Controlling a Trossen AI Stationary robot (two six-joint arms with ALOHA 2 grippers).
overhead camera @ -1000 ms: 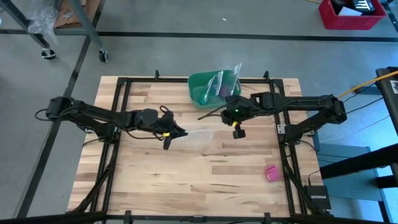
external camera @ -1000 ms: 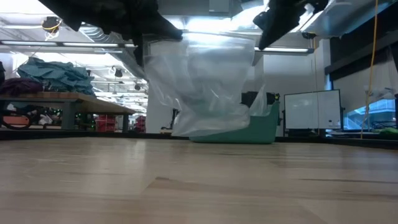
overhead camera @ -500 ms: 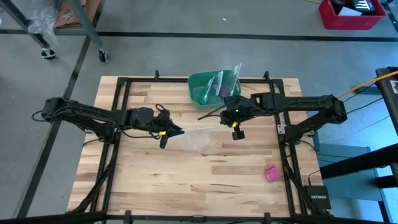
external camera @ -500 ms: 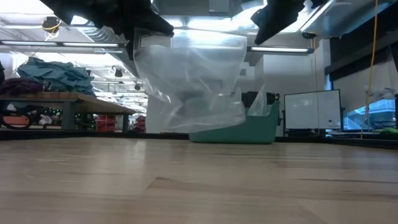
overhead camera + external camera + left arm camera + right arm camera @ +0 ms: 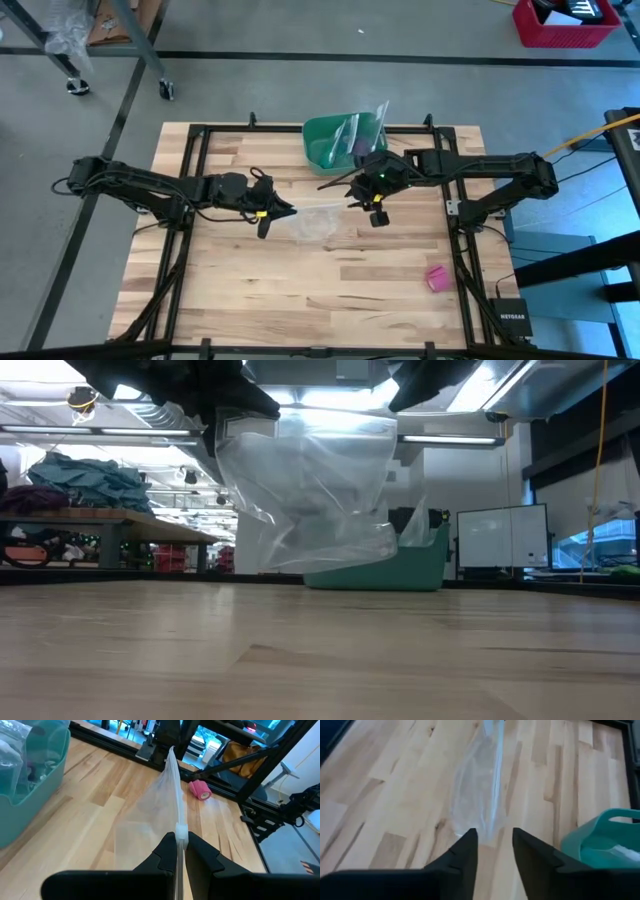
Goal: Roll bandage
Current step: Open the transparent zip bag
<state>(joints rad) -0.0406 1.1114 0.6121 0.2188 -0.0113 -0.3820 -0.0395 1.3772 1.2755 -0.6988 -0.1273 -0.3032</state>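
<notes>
The bag strip's loose end (image 5: 490, 834) only comes as far as the ends of my right gripper's open fingers, so my right gripper should go farther onto the bag's top edge (image 5: 495, 810) and pinch there.
The bandage is a small pink roll (image 5: 437, 278) lying on the table near its right front corner, far from both grippers; it also shows in the left wrist view (image 5: 200, 789). My left gripper (image 5: 285, 212) is shut on a clear plastic bag (image 5: 312, 220) held above the table's middle. My right gripper (image 5: 350, 192) is open at the bag's other end, and in its wrist view (image 5: 492, 837) the bag's edge (image 5: 487, 795) runs in between its two fingers. My left gripper pinches the bag's top strip (image 5: 181, 831) at its left end between its two fingers. The fingers come level from the table's left and lie along the strip. The bag hangs below the strip, its lower edge (image 5: 330, 560) clear of the table. My right gripper's open fingers (image 5: 467, 845) stand on either side of the bag's right end; I cannot tell whether they touch it.
A green plastic bowl (image 5: 325, 145) with clear bags in it stands at the table's far edge, just behind the right gripper. A black frame (image 5: 200, 135) runs around the table. Bare wood (image 5: 320, 290) lies between the grippers and the near edge.
My left gripper has gone a little toward the table's left edge, carrying the bag along, still clear of the table. My right gripper has followed toward the left, closing in on the bag's right end.
</notes>
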